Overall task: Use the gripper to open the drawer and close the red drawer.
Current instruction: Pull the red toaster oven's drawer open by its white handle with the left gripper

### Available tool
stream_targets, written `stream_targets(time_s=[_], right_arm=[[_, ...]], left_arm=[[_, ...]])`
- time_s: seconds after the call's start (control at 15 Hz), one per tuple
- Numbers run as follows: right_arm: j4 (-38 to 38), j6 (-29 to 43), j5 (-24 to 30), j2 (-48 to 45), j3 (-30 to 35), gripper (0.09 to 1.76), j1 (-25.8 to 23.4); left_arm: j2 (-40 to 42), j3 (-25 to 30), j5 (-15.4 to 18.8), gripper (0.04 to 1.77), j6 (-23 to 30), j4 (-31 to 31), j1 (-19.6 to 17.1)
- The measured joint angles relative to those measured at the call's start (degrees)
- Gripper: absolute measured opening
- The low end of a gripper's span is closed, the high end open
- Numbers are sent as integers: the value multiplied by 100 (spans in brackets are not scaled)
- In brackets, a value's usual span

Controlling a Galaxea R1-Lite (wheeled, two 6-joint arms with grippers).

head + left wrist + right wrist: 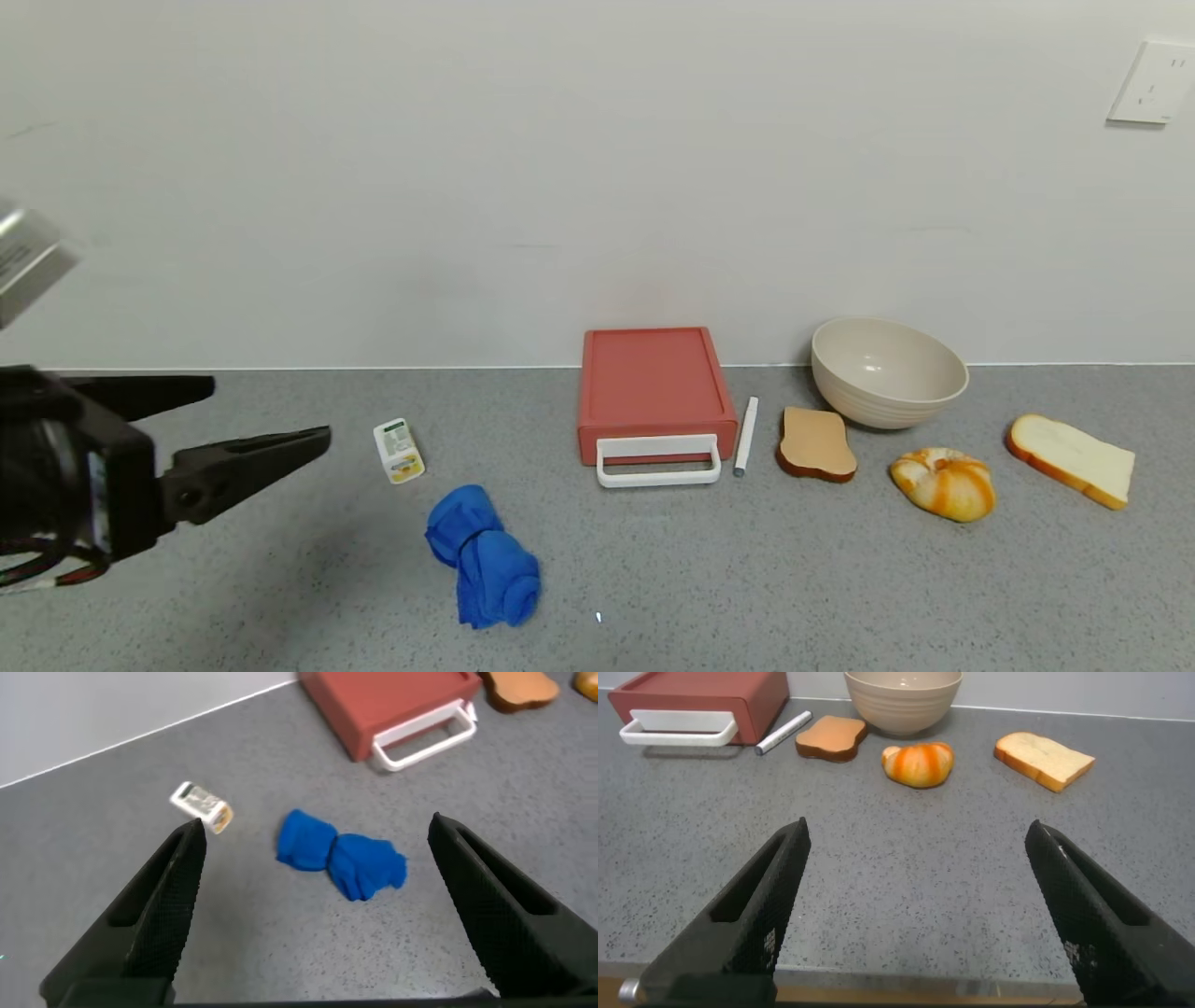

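The red drawer [656, 386] will slide straight toward the robot when the robot pulls, while the drawer's casing stays in place, because the white loop handle [658, 477] sticks out from the drawer's front side.
The salmon-red drawer [652, 381] stands at the back of the grey counter against the wall, its tray pushed in and its white loop handle [658, 463] facing me. It also shows in the left wrist view [383, 705] and the right wrist view [701, 691]. My left gripper [271, 409] hovers open and empty at the far left, well away from the drawer; in its wrist view [316, 829] the jaws stand wide apart above a blue cloth. My right gripper [917, 829] is open and empty over the counter's front edge, outside the head view.
A blue cloth [484, 555] and a small white packet [399, 451] lie left of the drawer. A white pen [746, 435], brown toast [816, 443], beige bowl [887, 369], a glazed bun [943, 483] and a white bread slice [1069, 460] lie to its right.
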State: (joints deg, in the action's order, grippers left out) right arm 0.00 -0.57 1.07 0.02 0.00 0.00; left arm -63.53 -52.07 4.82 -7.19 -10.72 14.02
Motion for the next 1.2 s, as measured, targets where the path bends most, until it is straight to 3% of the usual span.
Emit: stream_targets(time_s=[0.2, 0.53, 0.73, 1.0, 1.13, 1.2], right_arm=[[0, -2, 5, 0, 0, 170, 0], [0, -2, 5, 0, 0, 170, 0], [0, 0, 5, 0, 0, 170, 0], [0, -2, 2, 0, 0, 170, 0], [0, -2, 5, 0, 0, 170, 0], [0, -5, 5, 0, 0, 170, 0]], left_arm=[[-808, -492, 194, 172, -11, -9, 425], [-1960, -1168, 234, 172, -127, -5, 1073], [-2404, -1412, 221, 122, -149, -5, 1337], [-2682, -1475, 188, 77, -221, 68, 1467], [-2743, -1488, 188, 10, -236, 66, 1473], [-2765, -1493, 196, 11, -240, 41, 1475]])
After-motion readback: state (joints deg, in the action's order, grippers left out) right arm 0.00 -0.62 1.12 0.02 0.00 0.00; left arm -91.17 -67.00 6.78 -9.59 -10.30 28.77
